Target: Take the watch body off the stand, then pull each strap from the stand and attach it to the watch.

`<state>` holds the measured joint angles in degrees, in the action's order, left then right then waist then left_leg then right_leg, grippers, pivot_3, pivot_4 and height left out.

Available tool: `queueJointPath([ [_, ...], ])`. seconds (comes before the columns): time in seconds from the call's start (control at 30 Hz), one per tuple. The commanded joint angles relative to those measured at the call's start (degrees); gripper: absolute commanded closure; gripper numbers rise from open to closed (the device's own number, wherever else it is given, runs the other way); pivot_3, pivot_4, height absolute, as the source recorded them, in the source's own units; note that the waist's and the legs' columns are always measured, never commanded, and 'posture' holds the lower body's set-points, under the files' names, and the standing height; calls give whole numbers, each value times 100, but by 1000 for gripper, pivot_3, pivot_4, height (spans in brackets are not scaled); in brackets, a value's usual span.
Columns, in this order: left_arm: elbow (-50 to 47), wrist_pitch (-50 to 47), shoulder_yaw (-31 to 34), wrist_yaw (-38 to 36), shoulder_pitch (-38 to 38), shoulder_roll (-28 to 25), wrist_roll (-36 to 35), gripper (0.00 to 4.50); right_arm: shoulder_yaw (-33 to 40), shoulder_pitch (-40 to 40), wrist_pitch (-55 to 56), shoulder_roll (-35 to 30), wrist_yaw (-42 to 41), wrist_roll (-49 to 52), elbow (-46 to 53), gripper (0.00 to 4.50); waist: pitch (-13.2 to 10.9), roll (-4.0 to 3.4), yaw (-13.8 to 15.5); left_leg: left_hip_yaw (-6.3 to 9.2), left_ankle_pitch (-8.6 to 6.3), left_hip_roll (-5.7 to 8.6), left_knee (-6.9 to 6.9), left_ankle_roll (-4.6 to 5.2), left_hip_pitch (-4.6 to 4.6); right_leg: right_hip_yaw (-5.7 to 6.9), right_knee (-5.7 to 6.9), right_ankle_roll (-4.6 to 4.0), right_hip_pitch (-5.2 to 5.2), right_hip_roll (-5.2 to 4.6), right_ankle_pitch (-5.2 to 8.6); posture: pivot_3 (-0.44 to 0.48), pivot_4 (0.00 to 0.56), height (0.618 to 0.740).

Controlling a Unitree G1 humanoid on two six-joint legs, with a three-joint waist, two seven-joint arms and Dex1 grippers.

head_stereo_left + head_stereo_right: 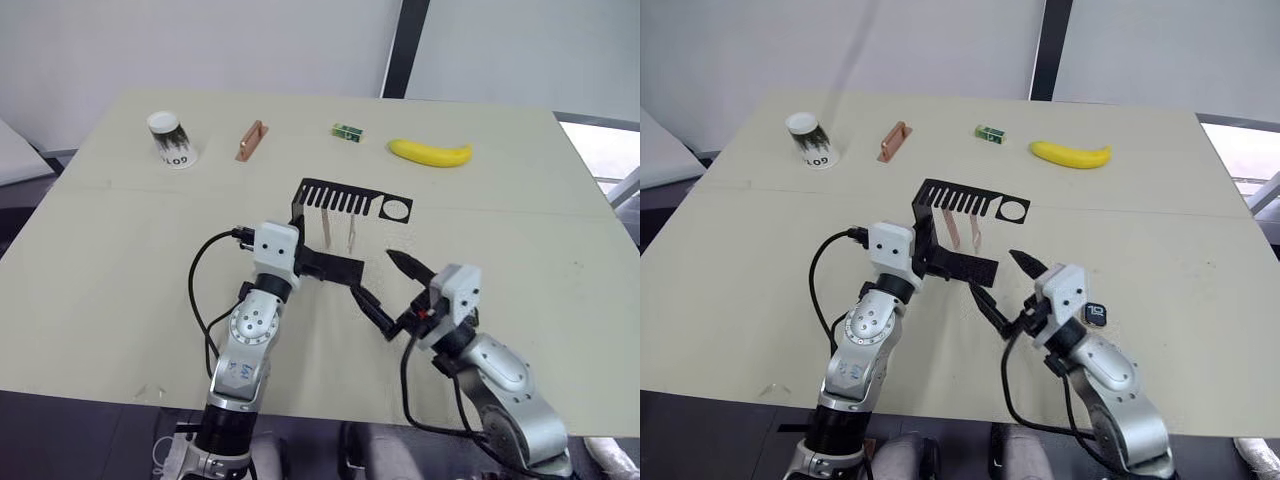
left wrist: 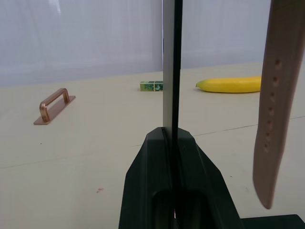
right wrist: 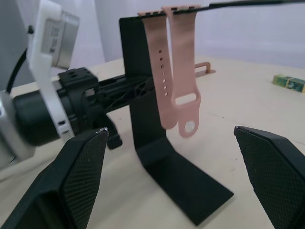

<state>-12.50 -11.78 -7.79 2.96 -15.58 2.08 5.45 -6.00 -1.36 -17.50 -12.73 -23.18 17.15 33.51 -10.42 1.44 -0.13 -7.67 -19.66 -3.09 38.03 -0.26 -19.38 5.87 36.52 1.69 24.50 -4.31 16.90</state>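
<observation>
The second pink strap (image 1: pixel 351 235) will slide out toward the robot when the robot pulls it, because the stand's slots are open at their near ends.
The black stand (image 1: pixel 340 197) rises mid-table, its slotted top plate facing me and its foot (image 3: pixel 183 188) flat on the table. Two pink straps (image 1: pixel 328 228) (image 1: pixel 352 236) hang side by side from the slots. My left gripper (image 1: pixel 302 262) is shut on the stand's upright wall (image 2: pixel 171 71), seen edge-on between its fingers. One strap (image 2: pixel 276 95) hangs just beside it. My right gripper (image 1: pixel 372 272) is open wide, level with the middle of the stand's upright wall and pointing at the straps (image 3: pixel 171 81), touching nothing. The watch body (image 1: pixel 1096 313) lies on the table just right of my right wrist.
Along the far side of the table (image 1: pixel 100 260) sit a white paper cup (image 1: pixel 172 140), a copper-brown handle block (image 1: pixel 252 140), a small green box (image 1: pixel 347 131) and a banana (image 1: pixel 430 152). The table's near edge runs beneath both arms, well away from the wrists.
</observation>
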Motion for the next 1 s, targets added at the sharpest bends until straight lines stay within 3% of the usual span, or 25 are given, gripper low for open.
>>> queueJointPath([
  [0.03, -100, 110, 30, 115, -115, 78, 85, 4486, -230, -351, 70, 269, 504, -439, -88, 0, 0, 0, -1, 0, 0, -1, 0, -1, 0, 0, 1, 0, 0, 1, 0, 0, 150, 740],
  [0.6, -120, 18, -37, 74, -130, 121, 73, 4486, -554, -1189, 363, 967, 1090, -1205, -896, 0, 0, 0, -5, 3, 0, -1, 1, 2, -10, 5, -1, 0, 4, -1, 0, 0, 150, 740],
  [1.0, -135, -21, -49, 46, -141, 103, 76, 4486, -440, -1191, 373, 1124, 1476, -1538, -1065, 0, 0, 0, -9, 4, -1, -2, 0, 2, -11, 5, -2, 0, 5, -1, 0, 0, 150, 740],
])
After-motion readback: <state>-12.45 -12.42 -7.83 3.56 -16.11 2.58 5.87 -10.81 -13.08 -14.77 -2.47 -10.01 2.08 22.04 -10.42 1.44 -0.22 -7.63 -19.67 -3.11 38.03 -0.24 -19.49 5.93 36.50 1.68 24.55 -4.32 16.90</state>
